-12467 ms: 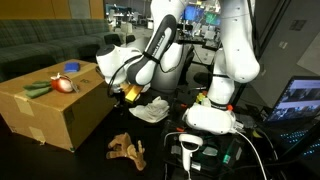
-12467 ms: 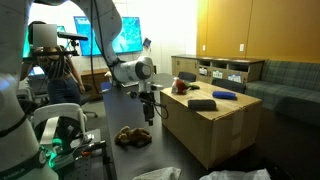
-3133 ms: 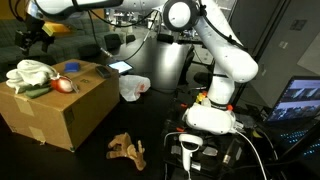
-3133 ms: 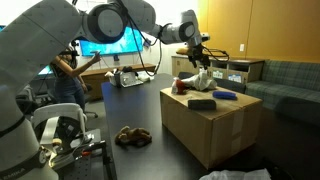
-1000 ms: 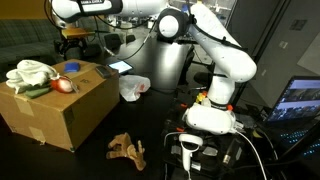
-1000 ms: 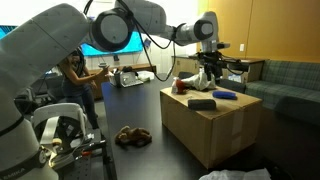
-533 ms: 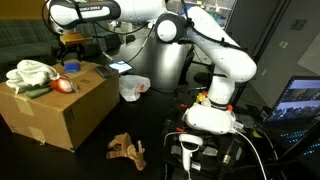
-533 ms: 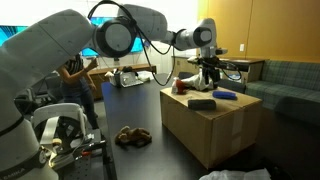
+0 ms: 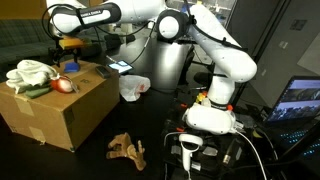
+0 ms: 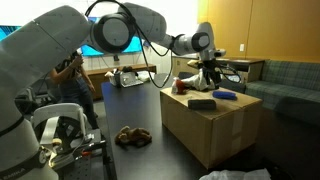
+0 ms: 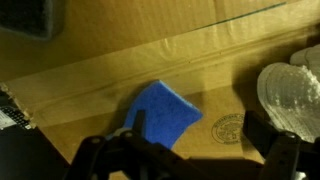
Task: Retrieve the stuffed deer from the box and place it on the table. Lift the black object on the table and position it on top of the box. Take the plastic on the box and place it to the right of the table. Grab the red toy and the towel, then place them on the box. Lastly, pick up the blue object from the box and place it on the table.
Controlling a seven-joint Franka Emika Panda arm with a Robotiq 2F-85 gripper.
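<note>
I should move and turn my gripper to centre its fingers over the blue block (image 10: 225, 96) before I go down, because the blue object (image 11: 165, 108) is crooked and partly under one finger.
The box (image 9: 60, 115) (image 10: 215, 125) carries the white towel (image 9: 30, 72) (image 10: 203, 79), the red toy (image 9: 63, 85) (image 10: 181, 86), the black object (image 9: 37, 90) (image 10: 202, 103) and the blue object (image 9: 72, 67) (image 11: 160, 112). My gripper (image 9: 68, 57) (image 10: 207, 68) (image 11: 205, 140) hangs open just above the box top. In the wrist view the blue object lies by the left finger (image 11: 135, 125), partly between the jaws, with the towel (image 11: 290, 90) at the right. The stuffed deer (image 9: 127, 149) (image 10: 132, 136) lies on the dark table (image 9: 95, 140). The plastic (image 9: 133, 87) sits on the table beside the box.
A white VR headset and its hand controller lie by the robot base (image 9: 210, 118) among cables. A laptop screen (image 9: 300, 100) glows at the right edge. A person (image 10: 70, 80) stands behind the table, and a couch (image 10: 290, 85) lies beyond the box.
My gripper has come down toward the box top over the blue object, jaws still open. The white towel now lies on the box top.
</note>
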